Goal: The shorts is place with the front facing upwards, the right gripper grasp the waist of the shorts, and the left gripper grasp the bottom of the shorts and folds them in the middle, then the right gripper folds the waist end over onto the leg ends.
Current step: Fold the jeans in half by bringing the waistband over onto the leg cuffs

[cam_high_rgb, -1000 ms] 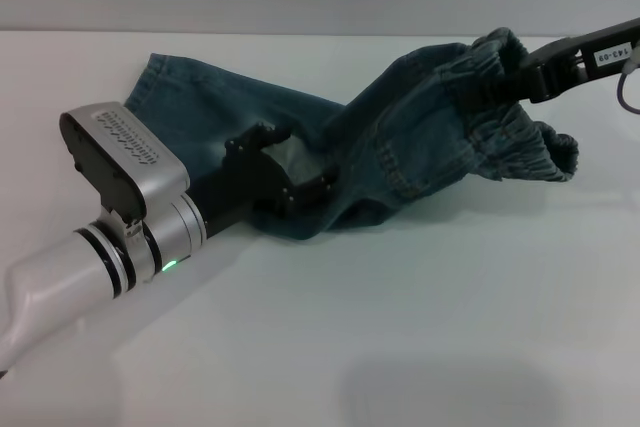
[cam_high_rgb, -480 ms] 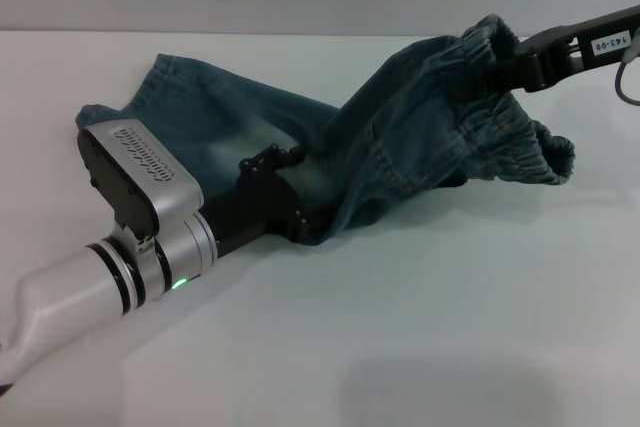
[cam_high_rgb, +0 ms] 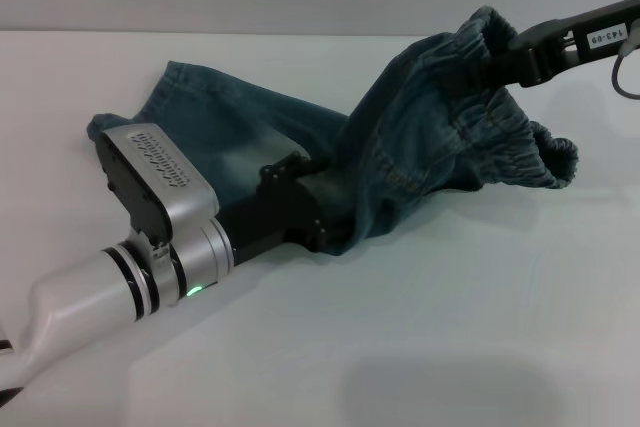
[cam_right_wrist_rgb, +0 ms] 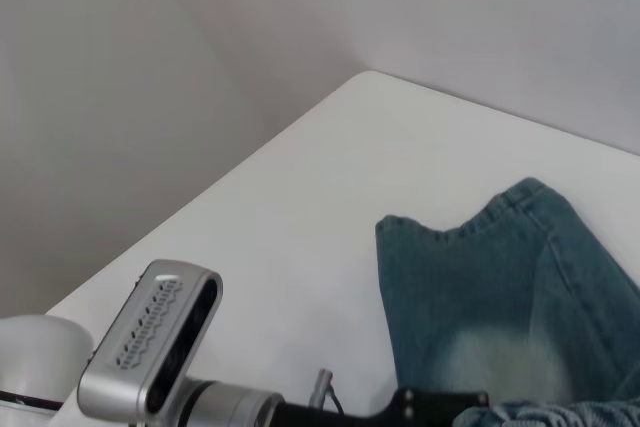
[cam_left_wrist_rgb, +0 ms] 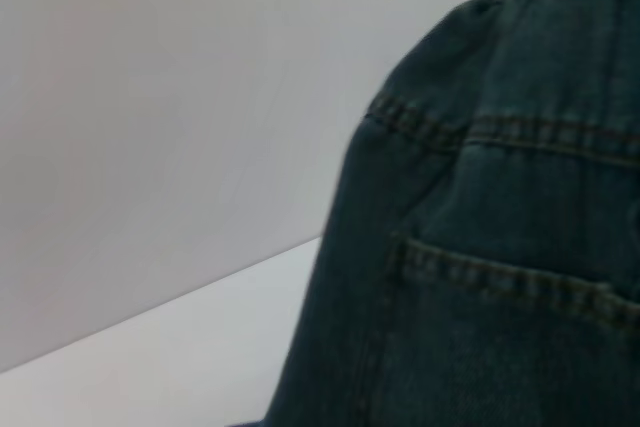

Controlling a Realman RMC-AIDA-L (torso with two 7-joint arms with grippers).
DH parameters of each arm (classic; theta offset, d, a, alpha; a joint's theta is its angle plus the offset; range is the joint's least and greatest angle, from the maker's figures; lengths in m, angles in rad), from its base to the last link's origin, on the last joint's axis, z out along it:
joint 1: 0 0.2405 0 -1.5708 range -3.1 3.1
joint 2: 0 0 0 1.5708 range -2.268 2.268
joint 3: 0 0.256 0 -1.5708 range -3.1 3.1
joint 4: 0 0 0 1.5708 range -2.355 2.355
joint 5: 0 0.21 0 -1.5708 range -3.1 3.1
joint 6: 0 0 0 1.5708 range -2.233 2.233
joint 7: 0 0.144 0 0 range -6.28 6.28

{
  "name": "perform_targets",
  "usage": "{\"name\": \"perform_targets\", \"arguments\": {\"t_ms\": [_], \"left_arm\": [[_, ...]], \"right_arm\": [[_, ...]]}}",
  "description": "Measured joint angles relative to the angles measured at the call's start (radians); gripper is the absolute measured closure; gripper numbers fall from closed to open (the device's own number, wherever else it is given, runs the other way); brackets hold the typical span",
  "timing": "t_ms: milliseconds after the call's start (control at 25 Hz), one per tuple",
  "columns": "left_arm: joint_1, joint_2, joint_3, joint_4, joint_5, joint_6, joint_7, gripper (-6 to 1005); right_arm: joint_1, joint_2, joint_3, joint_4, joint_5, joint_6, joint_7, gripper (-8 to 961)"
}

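Note:
A hanging fold of denim point(cam_high_rgb: 372, 185) is above my left gripper, so that gripper should move back past the leg ends point(cam_high_rgb: 152, 107) before my right gripper folds the waist over.
The blue-green denim shorts point(cam_high_rgb: 250, 137) lie across the white table point(cam_high_rgb: 450, 327). One leg stretches flat to the far left, and its hem point(cam_high_rgb: 165, 72) rests on the table. The ruffled waist point(cam_high_rgb: 520, 137) is lifted off the table at the right, with my right gripper point(cam_high_rgb: 497, 59) shut on its upper edge. My left gripper point(cam_high_rgb: 330, 219) sits low at the near edge of the shorts, its tip buried under a hanging fold of denim. In the left wrist view the shorts point(cam_left_wrist_rgb: 500, 247) fill the right side of the picture with pocket stitching. The right wrist view looks down on the flat leg point(cam_right_wrist_rgb: 480, 287).
My silver-white left arm point(cam_high_rgb: 110, 287) runs from the near left corner to the shorts, with its wrist camera housing point(cam_high_rgb: 155, 182) on top. A grey wall stands behind the table's far edge point(cam_high_rgb: 300, 32). Bare white table lies in front.
My left gripper has slid toward the near right, and the denim's lower fold edge moved with it. The right gripper has raised the waist slightly. A bit of denim now shows left of the arm.

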Motion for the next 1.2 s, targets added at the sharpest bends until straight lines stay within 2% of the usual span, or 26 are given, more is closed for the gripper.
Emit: {"name": "perform_targets", "arguments": {"t_ms": [80, 120, 480, 760, 1200], "left_arm": [[0.0, 0.0, -0.025, -0.002, 0.033, 0.002, 0.0, 157], [-0.001, 0.0, -0.12, -0.013, 0.14, 0.001, 0.0, 157], [0.011, 0.0, -0.378, -0.062, 0.463, -0.025, 0.001, 157], [0.017, 0.0, -0.45, -0.09, 0.56, -0.045, 0.002, 157], [0.062, 0.008, -0.583, -0.048, 0.591, -0.064, 0.021, 157]], "right_arm": [[0.006, -0.003, 0.0, 0.001, 0.0, -0.003, 0.0, 901], [0.006, -0.003, 0.0, 0.001, 0.0, -0.003, 0.0, 901], [0.018, -0.007, 0.0, 0.001, 0.0, -0.009, 0.0, 901], [0.022, -0.008, 0.0, 0.003, -0.002, -0.01, 0.0, 902], [0.028, -0.017, 0.0, 0.052, -0.002, -0.009, -0.006, 902]]}}
